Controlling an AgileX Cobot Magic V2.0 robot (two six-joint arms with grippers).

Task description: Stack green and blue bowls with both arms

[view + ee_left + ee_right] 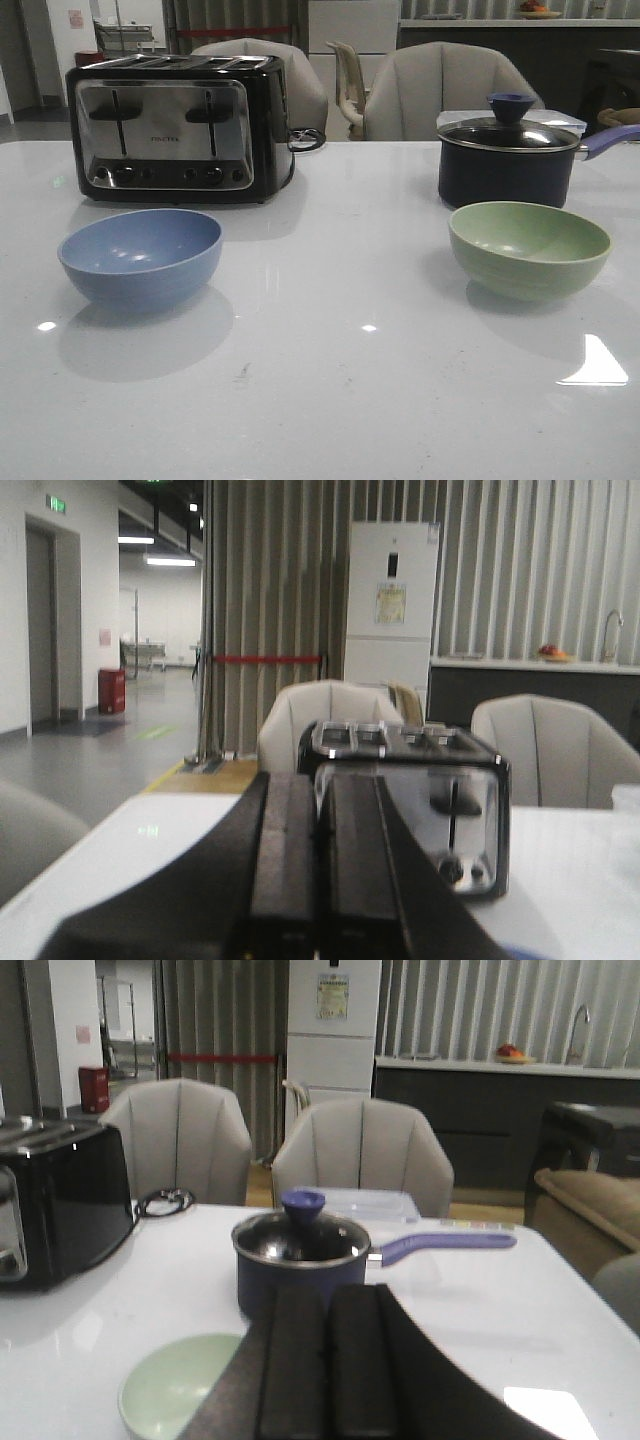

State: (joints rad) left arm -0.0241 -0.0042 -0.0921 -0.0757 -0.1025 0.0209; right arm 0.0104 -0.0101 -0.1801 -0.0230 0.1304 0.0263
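The green bowl point(529, 252) is a long way from the blue bowl. My right gripper should move the green bowl midway point(320, 315) first, and then my left gripper should lift the blue bowl.
The dusty blue bowl point(140, 255) stands upright and empty on the white table, front left. The sage green bowl point(530, 248) stands upright and empty on the right, well apart from the blue one. Neither arm shows in the front view. In the left wrist view my left gripper point(320, 778) is shut and empty, held above the table and facing the toaster; a thin blue sliver point(516, 954) shows at the frame's lower edge. In the right wrist view my right gripper point(327, 1295) is shut and empty, well short of the green bowl point(175, 1395).
A black and chrome toaster point(180, 125) stands behind the blue bowl. A dark navy lidded saucepan point(505, 150), its handle pointing right, stands close behind the green bowl. Grey chairs point(440, 90) line the table's far edge.
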